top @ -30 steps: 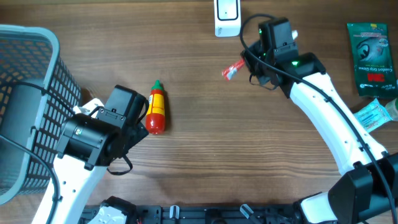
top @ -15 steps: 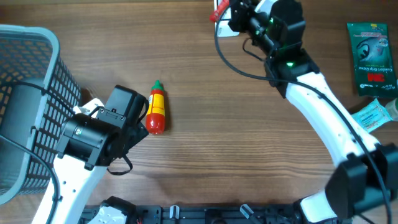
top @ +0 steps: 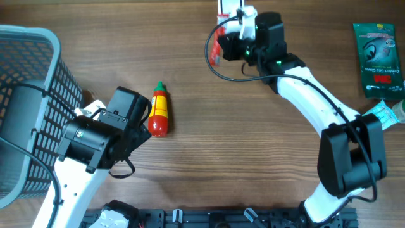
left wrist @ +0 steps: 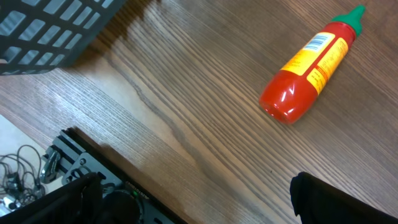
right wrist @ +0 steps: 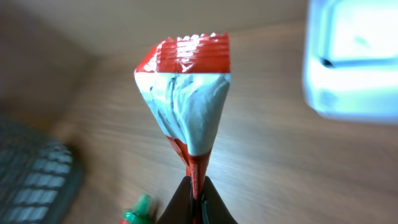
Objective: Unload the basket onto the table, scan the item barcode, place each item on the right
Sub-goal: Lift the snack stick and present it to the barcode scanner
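Observation:
I should use my right gripper to swing the red and white packet [top: 218, 49] back over the scanner's window [top: 230, 6], because the packet hangs beside the white scanner.
A small red and white packet [right wrist: 186, 99] hangs pinched by its lower edge in my right gripper [right wrist: 194, 193], which is shut on it. Overhead, that packet [top: 215, 47] is at the back of the table, just below and left of the white scanner [top: 225, 6], which the arm partly hides. In the right wrist view the scanner [right wrist: 351, 62] is a blur at the upper right, beside the packet. My left gripper [left wrist: 199, 208] stands open above bare wood, with a red sauce bottle [left wrist: 308, 65] lying ahead of it, untouched.
A dark mesh basket [top: 25, 101] fills the left side, close behind my left arm. A green packet [top: 378, 58] and a blue and white packet [top: 380, 117] lie at the right edge. The sauce bottle [top: 159, 111] lies left of centre.
My right arm has swung up and to the left, carrying the packet from the mid-table to a spot by the scanner. The left arm and the bottle have not moved.

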{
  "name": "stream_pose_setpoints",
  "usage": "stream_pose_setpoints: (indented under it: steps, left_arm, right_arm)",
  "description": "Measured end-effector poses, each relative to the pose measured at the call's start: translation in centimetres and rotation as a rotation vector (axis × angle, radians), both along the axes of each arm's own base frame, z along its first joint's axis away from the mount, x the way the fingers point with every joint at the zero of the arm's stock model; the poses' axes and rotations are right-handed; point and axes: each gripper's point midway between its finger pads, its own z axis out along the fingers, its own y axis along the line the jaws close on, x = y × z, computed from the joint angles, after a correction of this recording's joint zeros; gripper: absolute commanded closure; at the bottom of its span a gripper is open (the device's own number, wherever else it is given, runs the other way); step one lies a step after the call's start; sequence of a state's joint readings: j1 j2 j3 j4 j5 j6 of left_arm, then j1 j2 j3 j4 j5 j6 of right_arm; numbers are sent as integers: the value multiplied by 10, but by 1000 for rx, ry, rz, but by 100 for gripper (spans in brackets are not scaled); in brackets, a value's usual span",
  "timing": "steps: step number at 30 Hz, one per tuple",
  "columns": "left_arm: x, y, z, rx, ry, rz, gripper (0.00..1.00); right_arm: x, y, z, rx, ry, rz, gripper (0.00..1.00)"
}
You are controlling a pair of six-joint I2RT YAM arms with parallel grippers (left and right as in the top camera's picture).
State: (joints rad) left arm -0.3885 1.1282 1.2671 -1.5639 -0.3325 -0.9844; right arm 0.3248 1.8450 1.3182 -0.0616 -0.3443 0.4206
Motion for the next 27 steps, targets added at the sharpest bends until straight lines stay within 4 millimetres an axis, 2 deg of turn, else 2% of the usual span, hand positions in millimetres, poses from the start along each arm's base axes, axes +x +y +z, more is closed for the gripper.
stream_pose_setpoints:
  steps: [2, 4, 5, 7, 8, 11, 13, 16, 17, 19, 21, 22, 24, 26, 27]
  left_arm:
    - [0, 0, 0, 0, 0, 0, 0]
    - [0, 0, 0, 0, 0, 0, 0]
    - [0, 0, 0, 0, 0, 0, 0]
    - [0, 0, 0, 1, 1, 0, 0]
    - [0, 0, 0, 1, 1, 0, 0]
    - [0, 0, 0, 1, 1, 0, 0]
    - [0, 0, 0, 0, 1, 0, 0]
    - [0, 0, 0, 0, 1, 0, 0]
    - [0, 0, 0, 0, 1, 0, 0]
    - [0, 0, 0, 1, 1, 0, 0]
    - [0, 0, 0, 0, 0, 0, 0]
    - [0, 0, 0, 1, 2, 0, 0]
    - [0, 0, 0, 1, 1, 0, 0]
    - [0, 0, 0, 1, 1, 0, 0]
    - [0, 0, 0, 1, 1, 0, 0]
  right_arm:
    - [-1, -23, -10, -90, 40, -108, 95]
    - [3, -40, -2, -161, 2, -184, 95]
    - [7, -48, 9, -195, -44, -222, 95]
    - [19, -62, 48, -288, -217, -330, 95]
    - [24, -66, 76, -353, -339, -398, 95]
    - [30, -64, 116, -453, -530, -492, 96]
    - [31, -60, 136, -523, -639, -537, 95]
    - [43, -63, 147, -601, -761, -612, 95]
    - [48, -65, 147, -621, -793, -636, 95]
    - [60, -66, 133, -677, -855, -687, 95]
    - [71, -63, 110, -722, -885, -694, 95]
    - [80, -59, 88, -755, -881, -675, 95]
    - [97, -47, 58, -792, -877, -626, 95]
    - [116, -32, 33, -814, -865, -575, 95]
    - [127, -25, 28, -813, -867, -556, 95]
